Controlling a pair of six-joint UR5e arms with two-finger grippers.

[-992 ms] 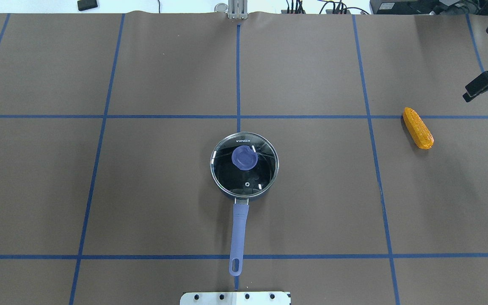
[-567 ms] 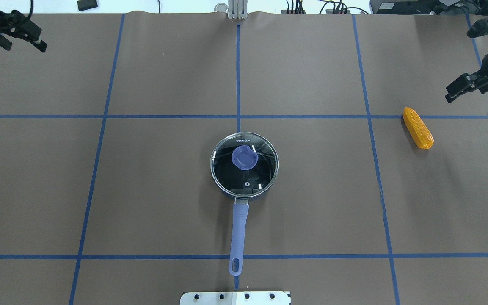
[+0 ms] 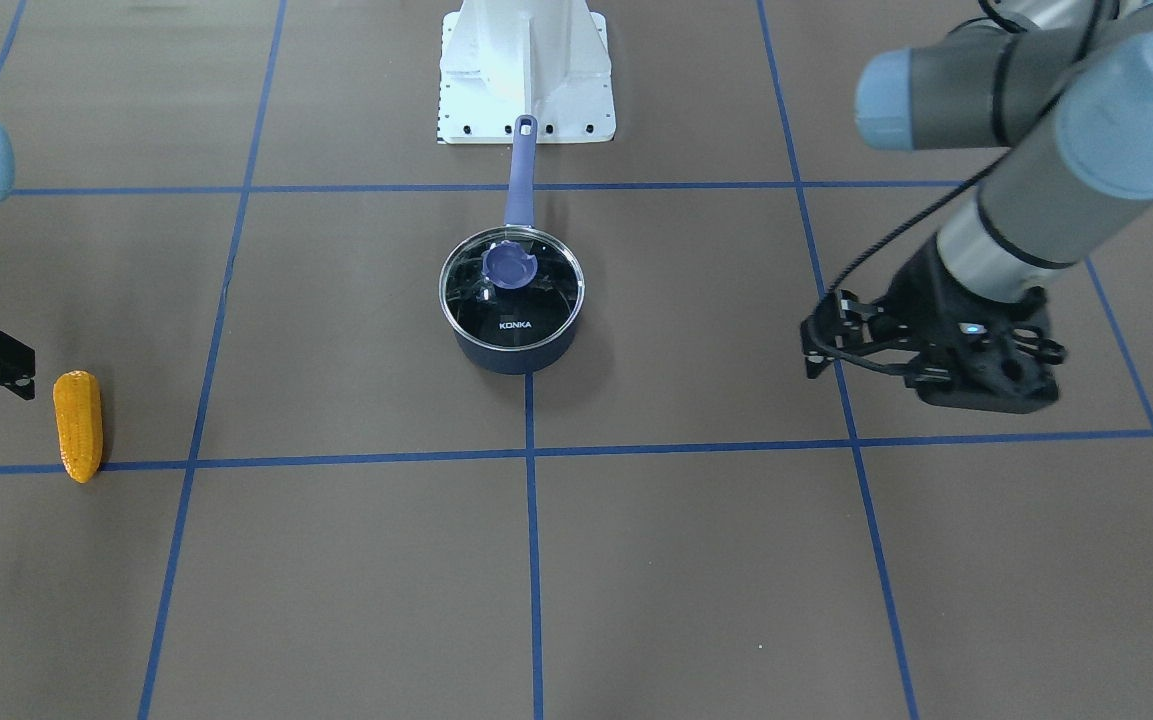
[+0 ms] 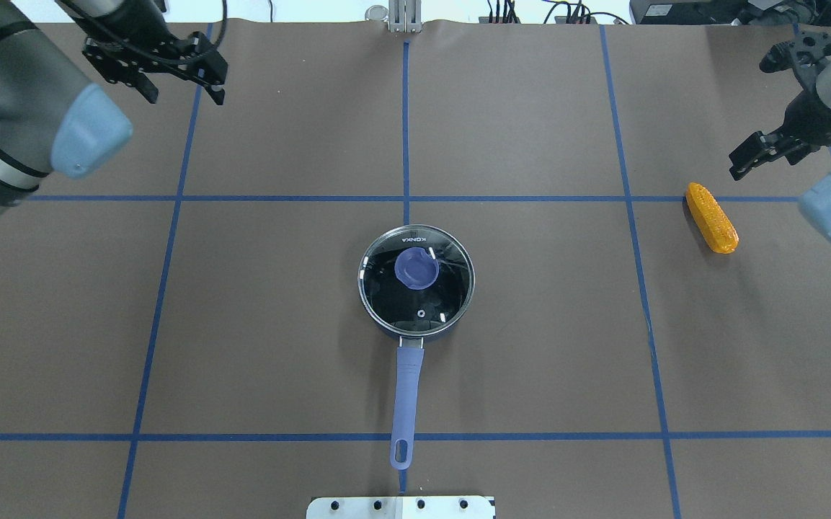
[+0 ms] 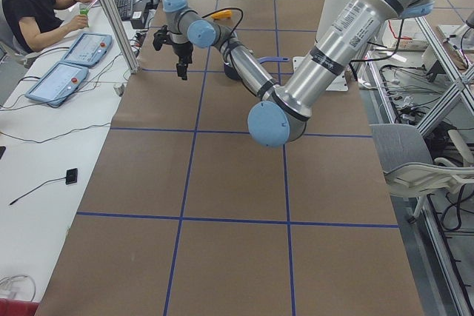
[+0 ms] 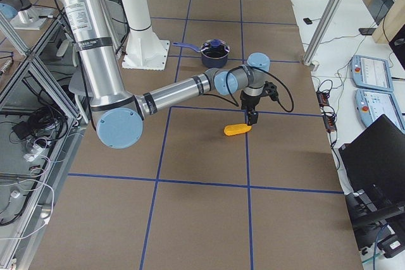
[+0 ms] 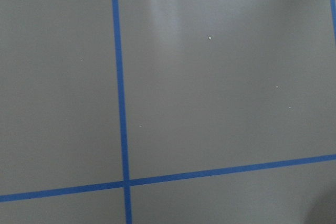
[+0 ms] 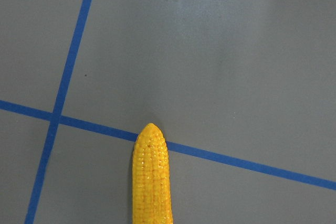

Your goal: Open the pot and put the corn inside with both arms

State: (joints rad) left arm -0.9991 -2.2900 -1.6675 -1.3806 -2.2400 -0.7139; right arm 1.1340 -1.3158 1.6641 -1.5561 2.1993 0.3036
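The corn's narrow width (image 8: 151, 179) is in line with the robot's open fingers, so the right gripper should keep going down to the corn's body until the fingers are on both sides of it.
The navy pot (image 4: 451, 326) stands mid-table with its glass lid (image 4: 415, 303) on, blue knob (image 4: 416, 268) up and lavender handle (image 4: 406, 389) toward the robot base. It also shows in the front view (image 3: 511, 357). The corn (image 4: 711, 218) lies flat at the right, on a blue tape line (image 3: 78, 425); its tip is near the right wrist view's middle, its body running off the bottom (image 8: 151, 182). My right gripper (image 4: 749, 119) is open and empty, raised just beyond the corn. My left gripper (image 4: 184, 90) is open and empty, far back left of the pot (image 3: 814, 342).
Blue tape lines (image 4: 406, 130) grid the brown table cover. The white robot base plate (image 4: 401, 507) sits at the near edge behind the pot handle. An operator (image 5: 29, 5) sits at a side bench with control tablets (image 5: 59, 83).
Both arms have swung inward. The left gripper came from the far left edge to the right, and the right gripper moved left toward the corn. Pot and corn have not moved.
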